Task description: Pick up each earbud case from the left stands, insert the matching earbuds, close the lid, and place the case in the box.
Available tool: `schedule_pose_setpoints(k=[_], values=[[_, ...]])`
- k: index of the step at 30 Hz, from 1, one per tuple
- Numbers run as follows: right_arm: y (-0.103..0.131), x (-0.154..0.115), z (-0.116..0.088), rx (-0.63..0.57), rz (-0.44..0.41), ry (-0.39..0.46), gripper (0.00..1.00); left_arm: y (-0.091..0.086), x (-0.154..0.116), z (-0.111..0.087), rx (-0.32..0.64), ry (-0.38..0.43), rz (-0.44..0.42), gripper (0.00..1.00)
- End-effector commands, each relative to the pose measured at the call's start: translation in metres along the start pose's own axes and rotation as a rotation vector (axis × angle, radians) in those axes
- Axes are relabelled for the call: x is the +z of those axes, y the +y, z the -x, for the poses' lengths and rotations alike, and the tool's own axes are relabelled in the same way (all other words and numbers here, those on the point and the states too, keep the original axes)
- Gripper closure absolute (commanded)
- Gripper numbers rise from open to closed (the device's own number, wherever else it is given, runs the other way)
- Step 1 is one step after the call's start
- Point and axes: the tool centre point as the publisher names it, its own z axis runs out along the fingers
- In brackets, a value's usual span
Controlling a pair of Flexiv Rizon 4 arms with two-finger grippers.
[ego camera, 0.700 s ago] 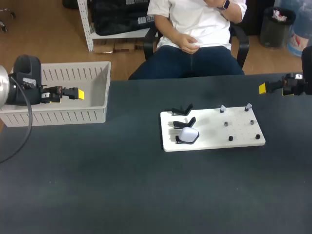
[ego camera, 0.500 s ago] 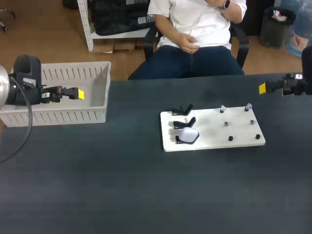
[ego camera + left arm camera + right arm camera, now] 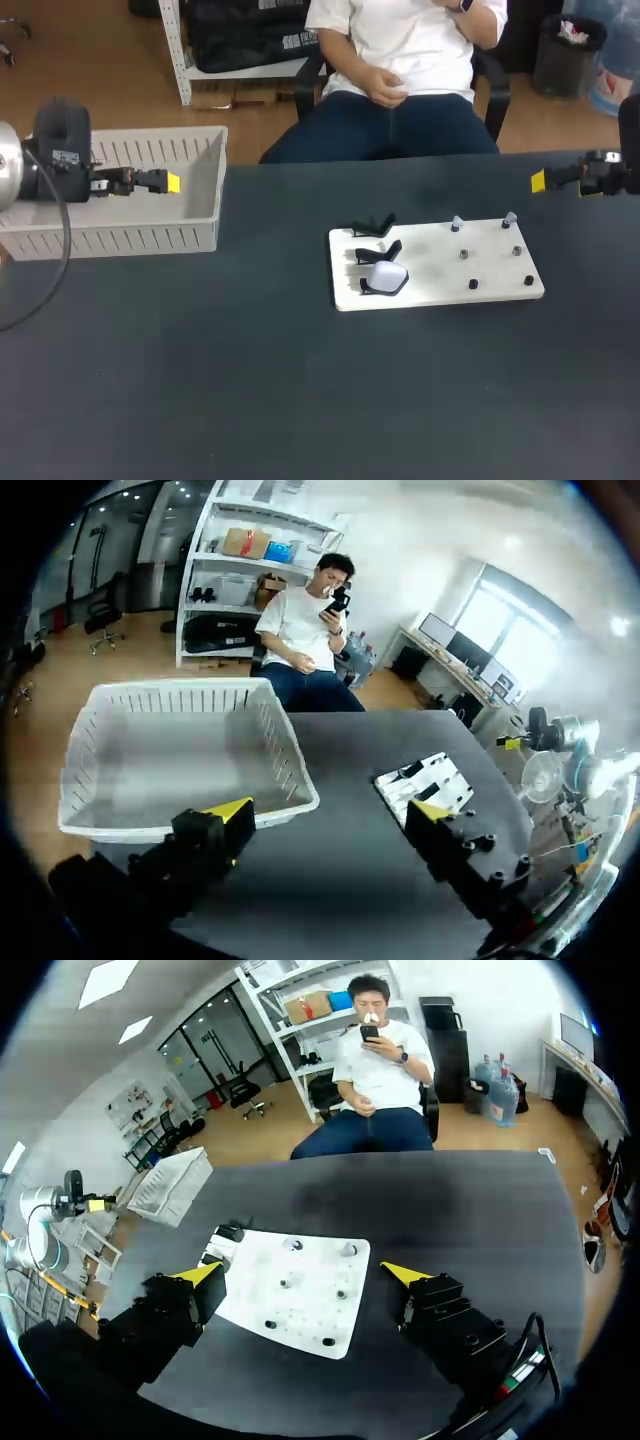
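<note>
I see the earbud case (image 3: 387, 276) resting in an open V-shaped black stand (image 3: 382, 290), so I expect the case to come free when I lift it, leaving the stand behind.
A white earbud case (image 3: 386, 277) sits lid shut on a black stand at the left end of the white board (image 3: 440, 292). Two more black stands (image 3: 375, 226) behind it hold nothing. Small earbuds (image 3: 464, 254) stand on pegs on the board's right half. My left gripper (image 3: 166, 183) hovers open over the white basket (image 3: 120, 240), far left of the board, with nothing between its fingers. My right gripper (image 3: 541, 181) hangs open and empty beyond the board's far right corner. In the right wrist view the board (image 3: 300, 1310) lies under the open right gripper (image 3: 300, 1275).
In the left wrist view the basket (image 3: 283, 752) lies under and ahead of the open left gripper (image 3: 330, 815), with the board (image 3: 428, 780) farther off. The dark table (image 3: 250, 380) spreads wide in front of the board and basket.
My left gripper has shifted slightly away and to the right over the basket. The right arm, board and case have not moved.
</note>
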Motion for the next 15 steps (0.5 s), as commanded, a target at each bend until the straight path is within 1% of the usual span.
schedule_pose_setpoints(k=[1, 3, 5, 7, 8, 15], values=[[0.000, 0.000, 0.000, -0.001, 0.000, 0.000, 0.00, -0.006, -0.014, -0.008, 0.450, -0.327, -0.422, 0.00], [0.000, 0.000, 0.000, -0.001, 0.000, 0.000, 0.00, -0.011, -0.015, -0.008, 0.569, -0.353, -0.519, 0.00], [0.000, 0.000, 0.000, -0.001, 0.000, 0.000, 0.00, -0.015, -0.016, -0.006, 0.653, -0.377, -0.624, 0.00], [0.000, 0.000, 0.000, -0.001, 0.000, 0.000, 0.00, -0.023, -0.016, -0.006, 0.738, -0.364, -0.688, 0.00], [0.000, 0.000, 0.000, -0.001, 0.000, 0.000, 0.00, -0.027, -0.016, -0.006, 0.754, -0.350, -0.673, 0.00], [0.000, 0.000, 0.000, -0.001, 0.000, 0.000, 0.00, -0.027, -0.016, -0.006, 0.754, -0.350, -0.673, 0.00]])
